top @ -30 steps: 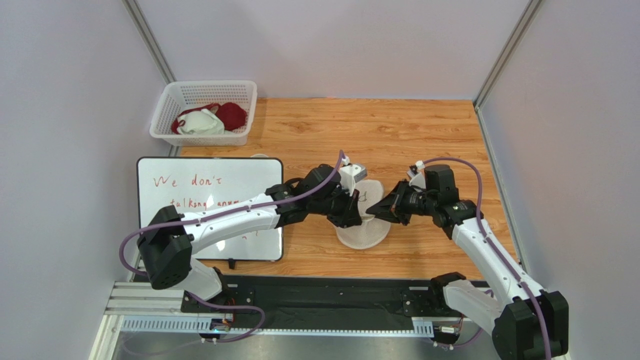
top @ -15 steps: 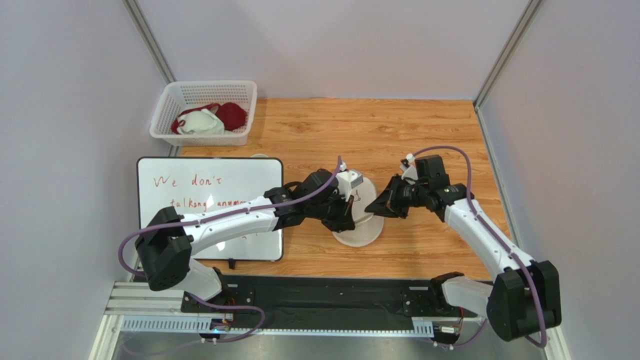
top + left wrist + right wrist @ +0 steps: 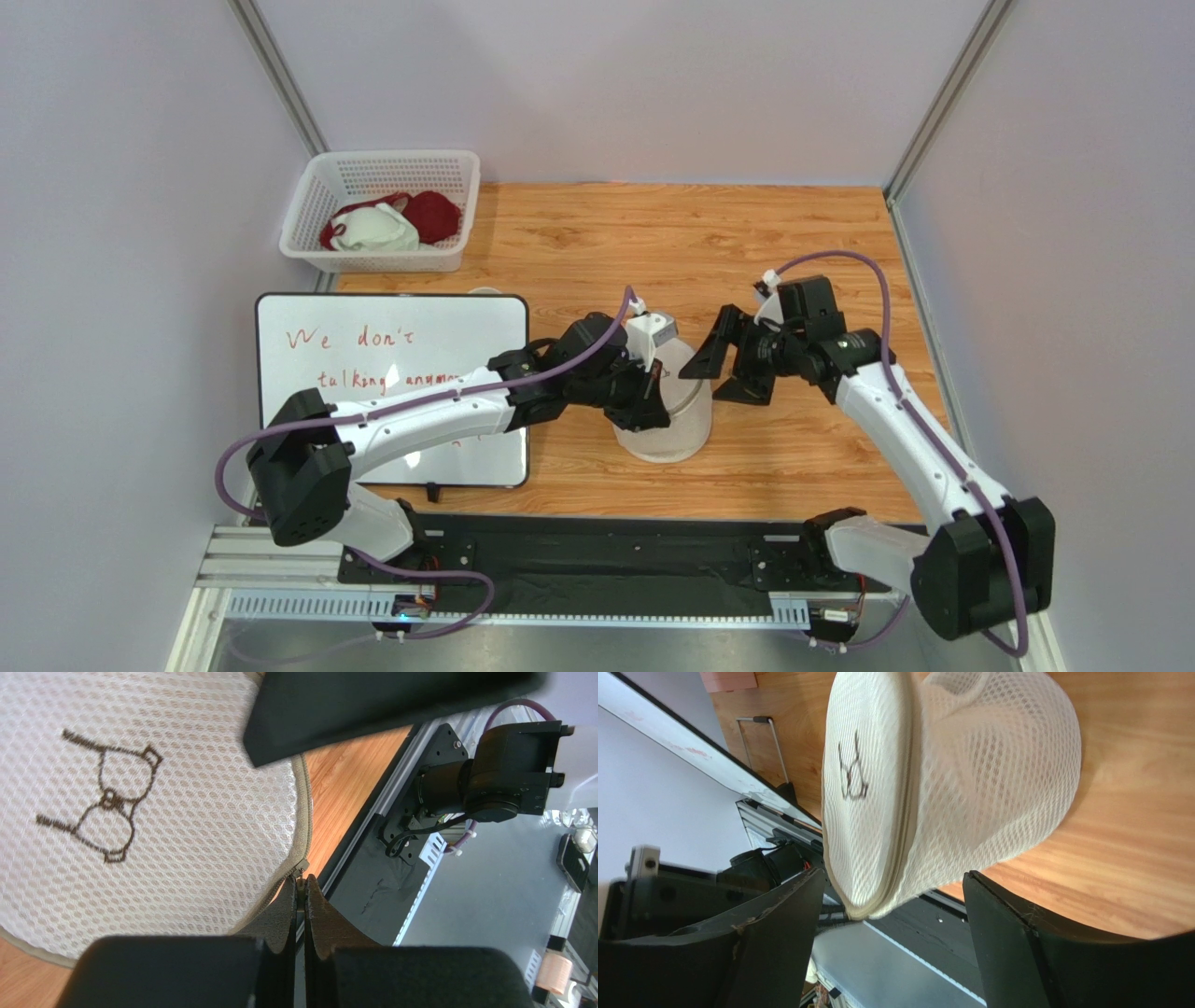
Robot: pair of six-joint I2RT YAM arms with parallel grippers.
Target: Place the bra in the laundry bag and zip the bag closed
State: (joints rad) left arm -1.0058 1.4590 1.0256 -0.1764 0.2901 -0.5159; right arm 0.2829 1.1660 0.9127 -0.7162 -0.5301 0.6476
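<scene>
My right gripper should pinch the bag's rim farther along to keep the bag steady for zipping, because only my left gripper is holding the laundry bag, by the zipper pull.
The laundry bag, a round off-white mesh pouch with a small black bra drawing, stands at the middle of the wooden table. Its beige rim zipper runs around the seam. My left gripper is at the bag's left side, shut on the zipper pull at the rim. My right gripper hangs open just right of the bag, with the bag's lower rim between its spread fingers, which do not touch it. The bra is hidden.
A white lattice basket at the back left holds a dark red garment and a white garment. A whiteboard lies left of the bag under my left arm. Enclosure walls stand on both sides.
My right gripper has opened, let go of the bag and moved a little toward the back. The bag and my left gripper have shifted slightly left.
</scene>
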